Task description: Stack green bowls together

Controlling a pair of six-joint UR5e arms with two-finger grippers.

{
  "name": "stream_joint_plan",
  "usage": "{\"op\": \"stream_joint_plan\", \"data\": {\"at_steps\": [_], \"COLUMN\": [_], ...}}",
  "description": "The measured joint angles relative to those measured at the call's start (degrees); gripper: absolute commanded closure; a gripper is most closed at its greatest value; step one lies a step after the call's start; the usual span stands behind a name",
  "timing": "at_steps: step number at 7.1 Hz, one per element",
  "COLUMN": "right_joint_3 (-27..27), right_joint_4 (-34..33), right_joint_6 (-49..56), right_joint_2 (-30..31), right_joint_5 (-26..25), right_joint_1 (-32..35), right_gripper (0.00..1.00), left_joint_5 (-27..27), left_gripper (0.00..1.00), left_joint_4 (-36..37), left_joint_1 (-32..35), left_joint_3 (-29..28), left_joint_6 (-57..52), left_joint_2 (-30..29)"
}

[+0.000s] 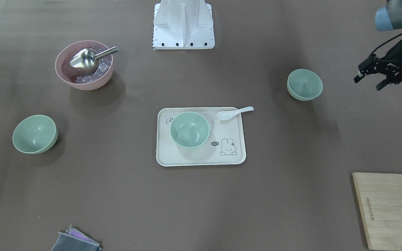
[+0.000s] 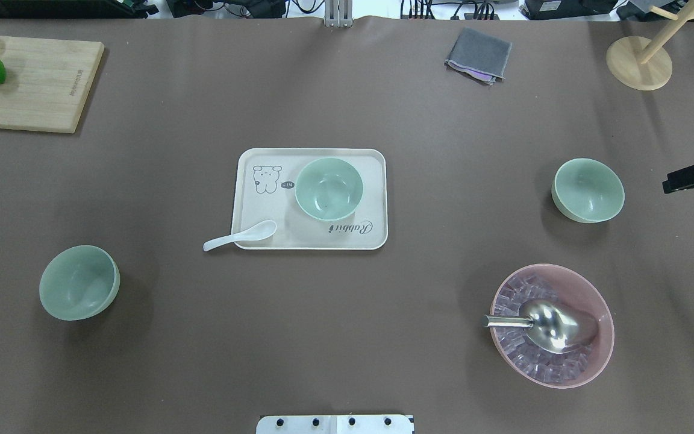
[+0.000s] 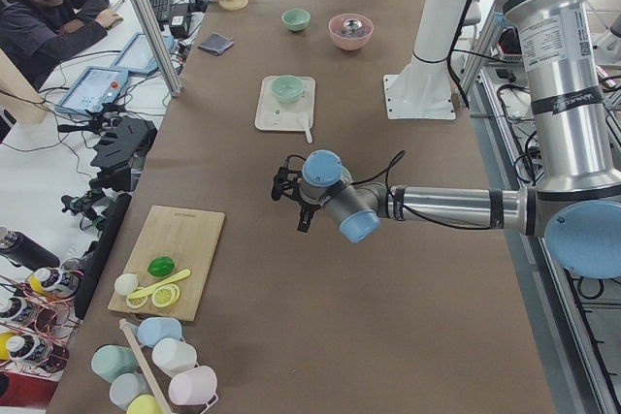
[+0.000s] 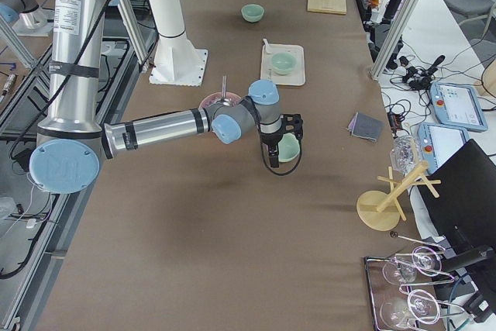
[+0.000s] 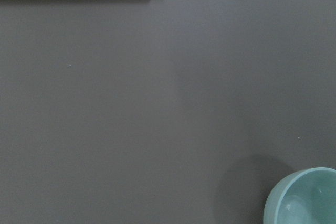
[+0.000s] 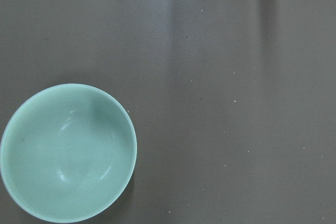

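The tray's empty bowl (image 1: 190,130) flares wide. The green bowl (image 1: 305,85) by my left gripper will fit deep inside it, with the two bowls' rims close together, when I lower it.
Three pale green bowls stand upright and apart. One green bowl (image 2: 329,188) sits on the cream tray (image 2: 250,205) in the middle. A second bowl (image 2: 79,282) stands on the left of the table; it also shows in the front view (image 1: 304,84) and at the left wrist view's corner (image 5: 304,198). A third bowl (image 2: 588,190) stands on the right and also shows in the right wrist view (image 6: 68,153). My left gripper (image 1: 368,83) hovers open and empty, outside the left bowl. My right gripper (image 2: 678,179) hovers just outside the right bowl, empty, its fingers apart.
A pink bowl (image 2: 607,325) with ice and a metal scoop (image 2: 549,325) stands near the right bowl. A white spoon (image 2: 241,235) lies on the tray's edge. A cutting board (image 2: 40,84) with fruit, a grey cloth (image 2: 478,54) and a wooden stand (image 2: 639,63) line the far edge.
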State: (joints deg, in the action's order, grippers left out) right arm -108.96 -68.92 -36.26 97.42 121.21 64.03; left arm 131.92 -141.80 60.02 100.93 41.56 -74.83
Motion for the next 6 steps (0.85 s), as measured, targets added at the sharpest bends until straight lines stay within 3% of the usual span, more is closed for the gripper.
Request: {"op": "stream_joint_plan", "data": {"at_steps": [2,3,5,6], "right_joint_3": [-0.1,-0.1,-0.1,-0.1], "right_joint_4": [0.1,0.1,0.1,0.1], "right_joint_6": [-0.3,-0.3,-0.3,-0.3], "right_joint_2": [0.2,0.3,0.4,0.5], "right_joint_5": [-0.1,-0.1,-0.1,-0.1], "right_joint_1": [-0.3,-0.3,-0.3,-0.3], "right_gripper": [0.0,0.0,0.0,0.0], "left_joint_5": [-6.2,-8.2,-10.0,-10.3], "left_gripper": [0.12,0.21,0.49,0.57], "left_joint_4": [-3.0,-3.4,-3.8,-4.0], "left_joint_1": [-8.4,-11.1,-14.3,-15.4], "left_joint_3": [0.0,0.0,0.0,0.0], "left_joint_6": [6.7,7.8,8.3,8.3], "left_joint_2": [0.0,-0.3,-0.8,-0.9]}}
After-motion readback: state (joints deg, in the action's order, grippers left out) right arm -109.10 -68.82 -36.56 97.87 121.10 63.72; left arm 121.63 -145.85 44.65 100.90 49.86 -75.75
